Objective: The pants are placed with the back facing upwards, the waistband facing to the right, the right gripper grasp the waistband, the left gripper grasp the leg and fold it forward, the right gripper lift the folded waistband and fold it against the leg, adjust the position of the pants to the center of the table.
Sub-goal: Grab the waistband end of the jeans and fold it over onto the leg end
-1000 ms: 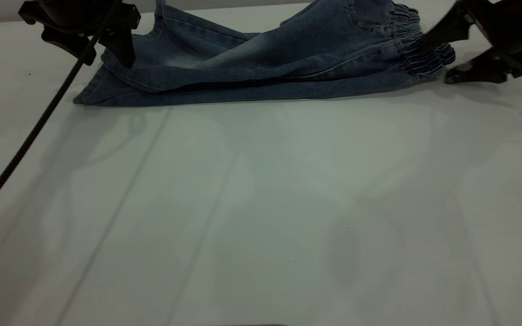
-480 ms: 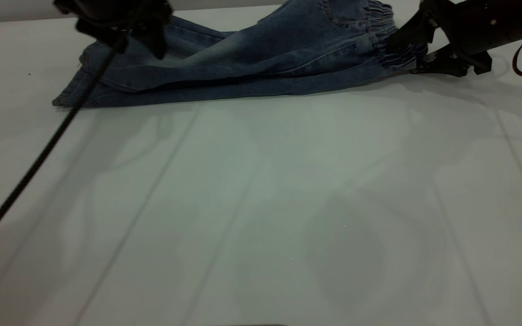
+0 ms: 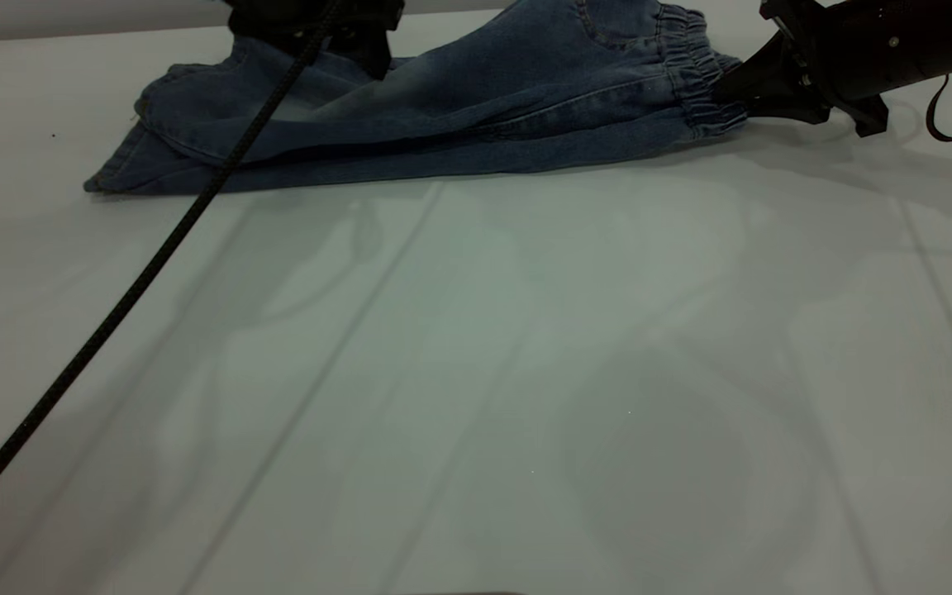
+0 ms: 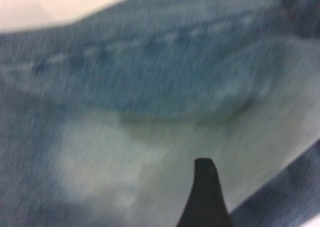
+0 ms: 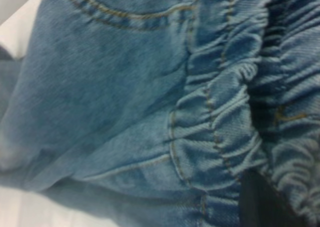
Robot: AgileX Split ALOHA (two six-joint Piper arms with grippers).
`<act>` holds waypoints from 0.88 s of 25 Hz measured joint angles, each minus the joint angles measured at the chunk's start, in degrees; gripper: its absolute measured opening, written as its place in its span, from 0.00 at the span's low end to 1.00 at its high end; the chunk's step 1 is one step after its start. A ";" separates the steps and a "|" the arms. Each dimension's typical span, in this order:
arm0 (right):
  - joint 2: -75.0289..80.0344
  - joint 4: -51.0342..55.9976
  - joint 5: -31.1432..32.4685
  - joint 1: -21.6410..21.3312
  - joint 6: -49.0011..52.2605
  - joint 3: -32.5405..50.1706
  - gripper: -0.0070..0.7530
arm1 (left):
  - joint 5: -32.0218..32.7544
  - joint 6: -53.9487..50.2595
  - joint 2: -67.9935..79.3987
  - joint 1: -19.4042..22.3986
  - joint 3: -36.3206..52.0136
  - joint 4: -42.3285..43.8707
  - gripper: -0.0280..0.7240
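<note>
The robot's left gripper is hovering over the legs [image 3: 339,102] where the waistband has to land, so it should move back past the leg hems [image 3: 117,157] before the right gripper folds the waistband over.
The pants [image 3: 459,107] lie folded lengthwise along the far side of the table [image 3: 476,372], with the elastic waistband [image 3: 691,74] at the right. One leg lies on the other. The top one has a pale faded patch [image 3: 410,78], and of the lower leg only an edge [image 3: 319,173] shows. My right gripper [image 3: 732,83] is shut on the waistband, whose gathers [image 5: 225,112] fill the right wrist view around one dark fingertip [image 5: 257,202]. My left gripper [image 3: 319,25] hovers over the leg half, close above blurred denim [image 4: 125,77].
The left arm's braided cable [image 3: 154,264] runs diagonally from the gripper across the pants and down over the table's left side. A strap loop [image 3: 951,107] hangs off the right gripper. Bare tabletop spreads in front of the pants.
The right gripper has pushed the waistband leftward, so the whole pants slid left. The left gripper has travelled right, from the leg ends to above the middle of the pants.
</note>
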 joint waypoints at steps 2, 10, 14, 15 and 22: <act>-1.11 -1.79 1.64 -0.42 0.63 0.00 0.08 | -2.07 0.00 0.78 -0.01 0.00 0.00 0.71; -11.30 -9.22 5.11 -1.96 4.37 0.00 0.08 | -7.74 -1.40 6.53 -0.50 0.00 -0.22 0.71; -15.25 -12.52 5.47 -2.07 6.17 0.00 0.08 | -9.09 -2.57 8.71 -2.41 0.00 -0.29 0.71; -15.93 -13.16 5.65 -2.07 6.41 0.05 0.08 | -9.31 -2.81 8.93 -3.18 -0.06 -0.29 0.71; -18.07 -14.79 6.67 -2.07 6.54 0.05 0.08 | -4.41 -0.38 6.64 -4.80 -1.31 -0.01 0.71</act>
